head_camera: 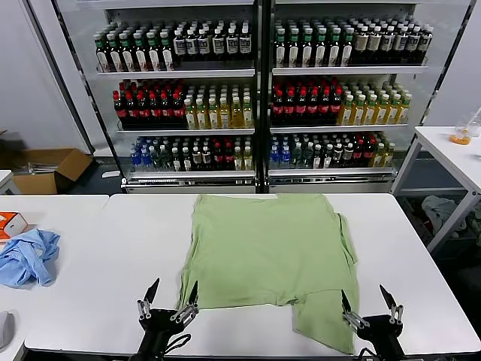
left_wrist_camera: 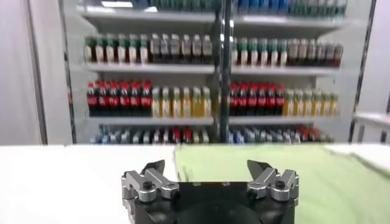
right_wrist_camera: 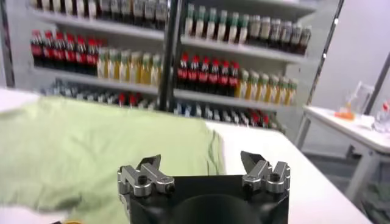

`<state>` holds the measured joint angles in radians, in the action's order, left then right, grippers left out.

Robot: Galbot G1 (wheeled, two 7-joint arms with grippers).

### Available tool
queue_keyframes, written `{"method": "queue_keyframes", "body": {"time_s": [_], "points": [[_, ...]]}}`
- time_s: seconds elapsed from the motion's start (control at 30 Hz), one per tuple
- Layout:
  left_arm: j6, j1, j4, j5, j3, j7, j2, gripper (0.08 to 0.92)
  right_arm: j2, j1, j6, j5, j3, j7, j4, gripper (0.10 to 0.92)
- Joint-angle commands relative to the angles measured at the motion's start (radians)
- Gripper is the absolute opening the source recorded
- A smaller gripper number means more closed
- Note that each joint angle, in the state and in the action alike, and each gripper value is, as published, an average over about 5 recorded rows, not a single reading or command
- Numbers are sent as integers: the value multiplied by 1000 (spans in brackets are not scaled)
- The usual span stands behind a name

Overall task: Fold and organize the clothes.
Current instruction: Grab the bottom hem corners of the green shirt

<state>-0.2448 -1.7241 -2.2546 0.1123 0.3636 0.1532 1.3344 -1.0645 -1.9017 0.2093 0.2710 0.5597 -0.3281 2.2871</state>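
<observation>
My right gripper should stay on its way, as the front flap's near corner is lying flat and free next to its open fingers. It should keep moving toward that corner and close there.
The light green shirt lies spread on the white table, partly folded, with one flap reaching the front edge at the right. No buttons or patch show. It also shows in the left wrist view and the right wrist view. My left gripper is open and empty at the front edge, just by the shirt's front left corner. My right gripper is open and empty at the front edge, just right of the shirt's front flap. Each also shows in its own wrist view, left and right.
A light blue cloth lies at the table's left, beside an orange and white box. Drink shelves stand behind the table. Another white table stands at the far right. A cardboard box sits on the floor at left.
</observation>
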Motion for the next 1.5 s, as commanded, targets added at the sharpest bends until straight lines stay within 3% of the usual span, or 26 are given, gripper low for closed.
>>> {"method": "queue_keyframes", "body": {"time_s": [0.03,0.87,1.03,1.33,1.5], "points": [[-216,159,147,23,-10,14,-63,823,0,-36,120,2,-35,-33,-2,823],[-283,221,224,126,-43,10,-94,815,-49,14,256,120,-156,-83,-46,822],[-266,205,212,136,-43,-6,-93,698,-44,13,277,177,-157,-81,-37,742],[-239,174,183,157,-34,-18,-94,447,-36,6,344,327,-137,-73,7,491],[-195,157,160,181,-14,-26,-88,308,-33,-2,311,332,-120,-52,43,352]]}}
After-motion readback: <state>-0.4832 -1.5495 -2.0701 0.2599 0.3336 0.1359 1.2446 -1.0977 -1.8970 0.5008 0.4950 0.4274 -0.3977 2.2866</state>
